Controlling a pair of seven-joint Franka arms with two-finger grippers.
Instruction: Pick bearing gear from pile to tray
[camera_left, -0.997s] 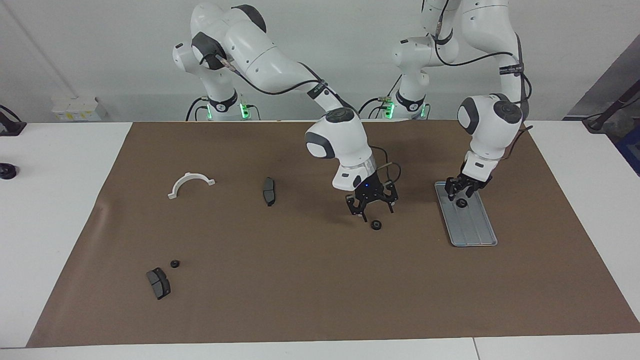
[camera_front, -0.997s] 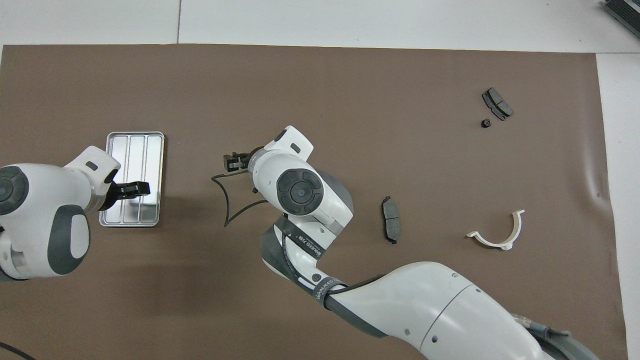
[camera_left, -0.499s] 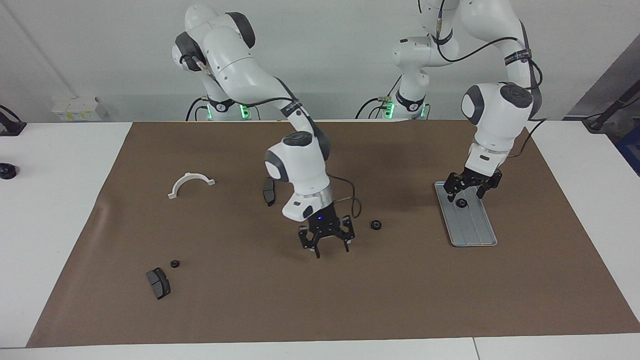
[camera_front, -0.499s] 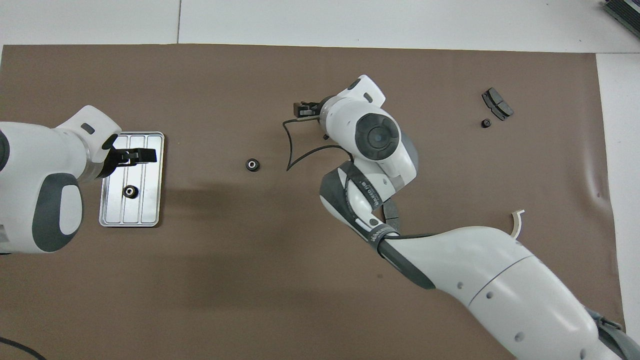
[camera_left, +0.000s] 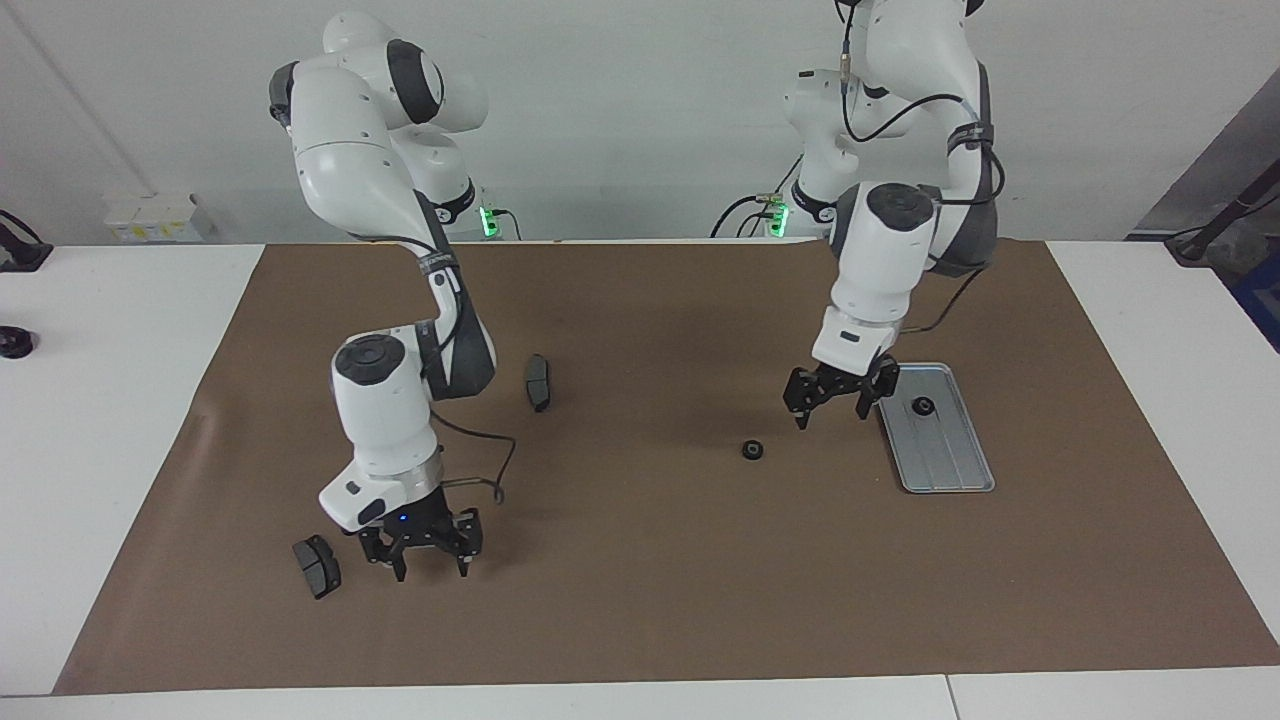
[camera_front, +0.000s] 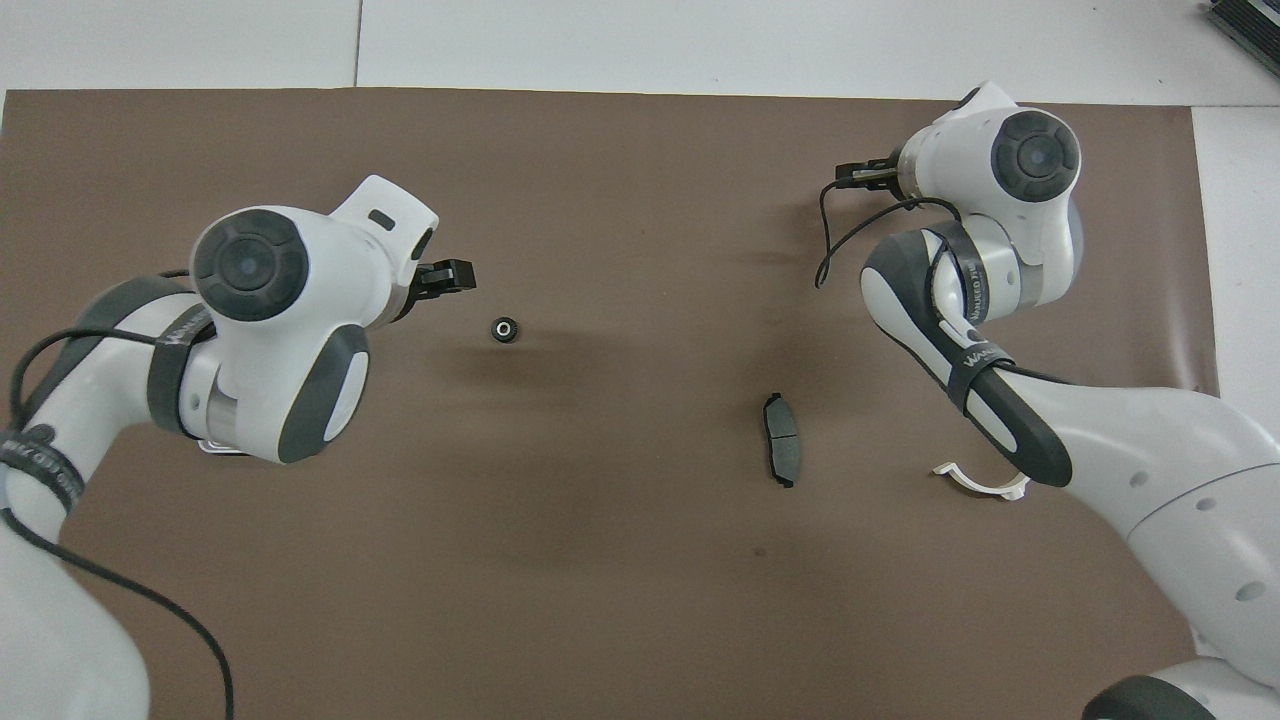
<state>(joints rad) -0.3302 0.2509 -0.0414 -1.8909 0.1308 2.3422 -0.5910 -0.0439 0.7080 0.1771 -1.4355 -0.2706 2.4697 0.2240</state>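
Next, I take the gear on the mat (camera_front: 505, 329) to the silver tray (camera_left: 939, 438) with my left gripper, since the gear lies beside it, far across from my right gripper.
One small black gear (camera_left: 923, 406) lies on the silver tray (camera_left: 950, 462) at the left arm's end of the mat. A second gear (camera_left: 752, 450) lies on the mat beside the tray; it also shows in the overhead view (camera_front: 505, 328). My left gripper (camera_left: 830, 410) is open and empty, high over the mat between that gear and the tray, and shows in the overhead view (camera_front: 455, 278). My right gripper (camera_left: 430, 567) is open and empty, low beside a dark brake pad (camera_left: 316, 566) at the right arm's end. The small gear near that pad is hidden.
Another brake pad (camera_left: 538, 382) lies mid-mat, nearer to the robots; it shows in the overhead view (camera_front: 783, 452). The white half-ring bracket (camera_front: 985, 485) is partly covered by the right arm. The brown mat (camera_left: 640, 600) covers the table. The left arm hides the tray in the overhead view.
The right gripper has swung from the middle of the mat to the brake pad at the right arm's end. The left gripper has moved off the tray toward the gear on the mat.
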